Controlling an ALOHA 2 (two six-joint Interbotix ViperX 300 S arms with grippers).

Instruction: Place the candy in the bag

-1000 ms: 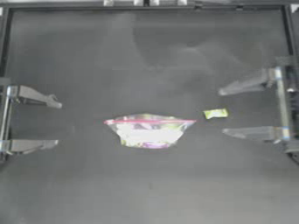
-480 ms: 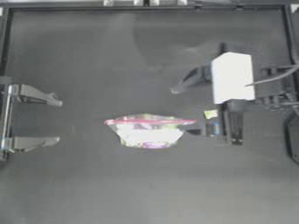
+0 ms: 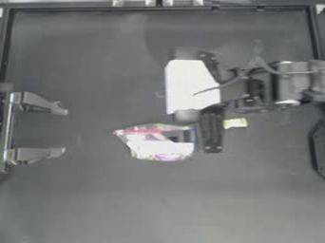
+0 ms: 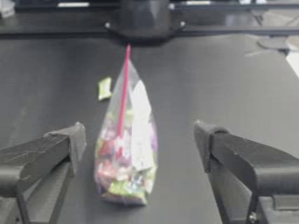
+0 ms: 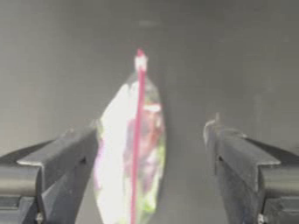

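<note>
My gripper is going to open the bag [image 3: 161, 144] by its ends. The pink-red seal strip [image 5: 139, 131] runs from end to end of the bag, so the bag will open wide along the strip into two edges.
The bag [image 3: 157, 142], clear with a pink-red seal strip and colourful contents, lies flat at the table's middle. The candy [image 3: 234, 123], small and yellow-green, rests on the table just right of the bag. My right gripper [image 3: 200, 135] has reached in from the right and hangs open at the bag's right end, left of the candy. In the right wrist view the bag [image 5: 131, 157] sits between the spread jaws of that gripper [image 5: 152, 131], not touched. My left gripper [image 3: 54, 130] is parked open at the left edge; its wrist view shows the bag [image 4: 125, 153] and the candy [image 4: 104, 87] beyond.
The right arm's white wrist block [image 3: 189, 85] and cable hang over the table behind the bag. A metal frame [image 3: 158, 5] borders the dark table along the far edge and both sides.
The right arm swung out from its parked spot at the right, passed over the candy, and now has its open gripper at the bag's right end. Bag, candy and left arm stayed put.
</note>
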